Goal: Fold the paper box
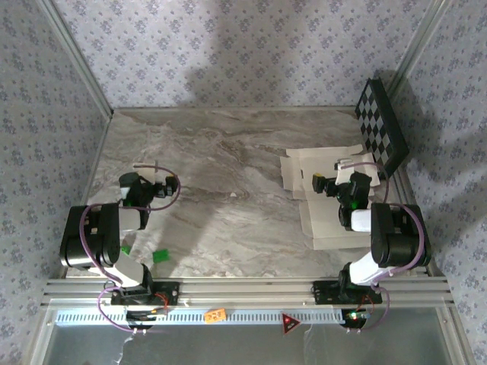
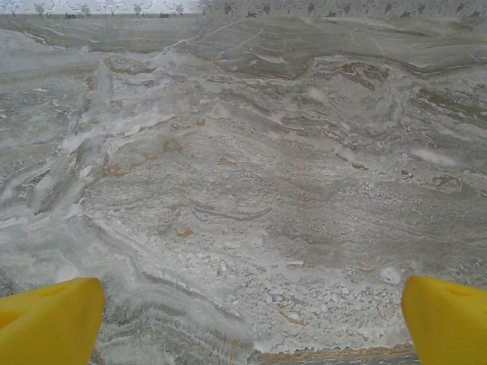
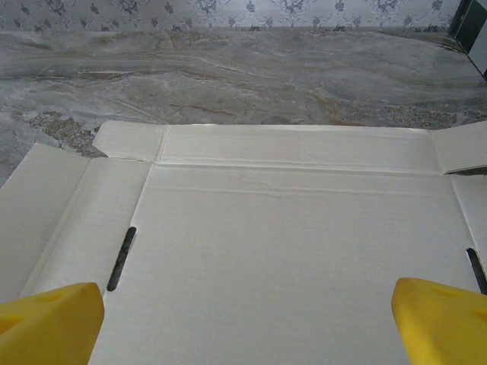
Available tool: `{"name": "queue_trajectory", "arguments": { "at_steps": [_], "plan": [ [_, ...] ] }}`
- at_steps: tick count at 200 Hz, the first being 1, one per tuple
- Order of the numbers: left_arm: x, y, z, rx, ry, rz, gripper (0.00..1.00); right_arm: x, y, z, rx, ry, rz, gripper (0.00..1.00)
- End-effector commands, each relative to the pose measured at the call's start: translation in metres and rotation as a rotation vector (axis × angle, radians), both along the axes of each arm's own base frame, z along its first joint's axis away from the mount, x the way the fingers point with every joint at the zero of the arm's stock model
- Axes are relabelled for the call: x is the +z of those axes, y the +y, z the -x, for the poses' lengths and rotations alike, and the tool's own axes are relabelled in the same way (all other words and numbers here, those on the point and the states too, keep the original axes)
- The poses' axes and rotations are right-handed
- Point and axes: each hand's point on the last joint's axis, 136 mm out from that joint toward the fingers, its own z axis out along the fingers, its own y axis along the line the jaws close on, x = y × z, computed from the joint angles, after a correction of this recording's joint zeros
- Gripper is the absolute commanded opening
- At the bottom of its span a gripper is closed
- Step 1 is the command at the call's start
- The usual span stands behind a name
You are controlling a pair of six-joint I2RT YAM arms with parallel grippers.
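The paper box (image 1: 329,218) is far from my left gripper, so my right gripper should first slide the box to the middle of the marble (image 1: 243,199), and then both grippers should fold it.
The paper box (image 1: 323,220) lies as a flat cream-white cut-out sheet on the right side of the marble table (image 1: 228,167). In the right wrist view the sheet (image 3: 297,236) shows its creases, side flaps and two dark slots (image 3: 122,258). My right gripper (image 1: 313,182) hovers over the sheet. It is open, and its yellow fingertips (image 3: 53,323) stand wide apart with nothing between them (image 3: 247,319). My left gripper (image 1: 163,186) is over bare marble on the left, far from the sheet. It too is open, yellow fingertips (image 2: 49,319) spread wide, nothing between them (image 2: 251,319).
A black-and-white checkerboard panel (image 1: 383,128) leans against the right wall just behind the sheet. Small green bits (image 1: 160,256) lie near the left arm's base. Patterned walls enclose the table on three sides, and a metal rail (image 1: 243,289) runs along the near edge.
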Motion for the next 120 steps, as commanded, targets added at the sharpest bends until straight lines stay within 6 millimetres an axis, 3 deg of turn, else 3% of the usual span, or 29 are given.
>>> {"name": "queue_trajectory", "arguments": {
  "at_steps": [1,37,85,120],
  "plan": [
    [0.006,0.004,-0.003,0.008,-0.027,0.009,1.00,0.001,-0.005,-0.002,-0.021,-0.009,0.006,0.99],
    [0.010,0.008,-0.004,0.036,-0.022,0.007,1.00,0.005,-0.007,-0.003,-0.038,-0.016,0.016,0.99],
    [0.042,0.025,-0.001,0.153,-0.002,0.002,1.00,0.031,-0.019,-0.004,-0.124,0.045,0.019,0.99],
    [0.067,0.043,0.010,0.311,0.020,0.062,1.00,0.044,-0.014,0.001,-0.143,0.165,-0.062,0.99]
  ]
}}
